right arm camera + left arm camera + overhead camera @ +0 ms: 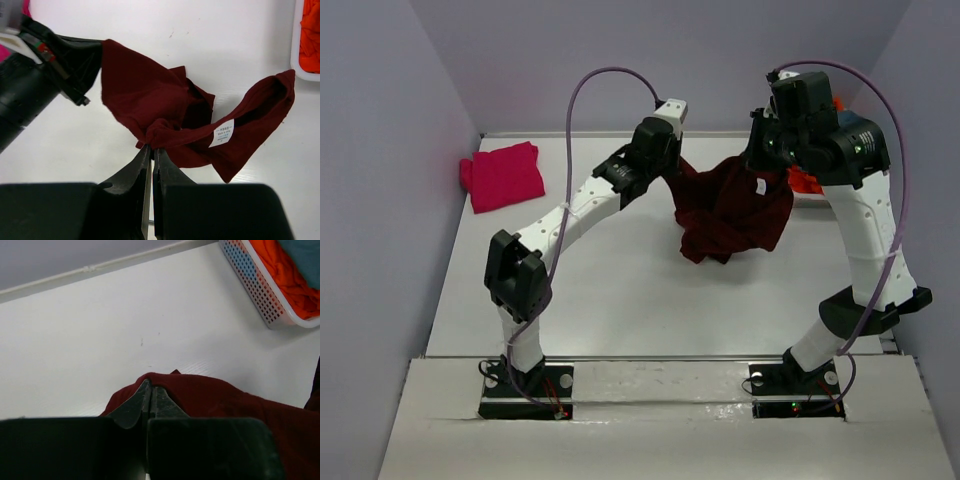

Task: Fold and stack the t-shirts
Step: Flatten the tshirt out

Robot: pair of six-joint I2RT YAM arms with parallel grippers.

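Next, I lift and pull with my left gripper against my right gripper, with the maroon t-shirt bunched and slack (728,217), before both grippers lay the t-shirt's loose end toward the table's front edge (655,354).
A dark maroon t-shirt (730,210) hangs bunched between both arms above the middle of the table, its white label (221,133) showing. My left gripper (150,385) is shut on one edge of the maroon cloth (225,400). At the shirt's right side, my right gripper (151,148) is shut on a gathered fold of the maroon shirt (145,95). The left arm's gripper (75,65) shows holding the far corner in the right wrist view. A folded magenta-pink t-shirt (504,175) lies at the table's back left.
A white perforated basket (260,290) with orange (280,270) and grey-blue cloth stands at the back right, partly hidden behind the right arm (850,200). The table's back wall edge (100,267) runs close behind the shirt.
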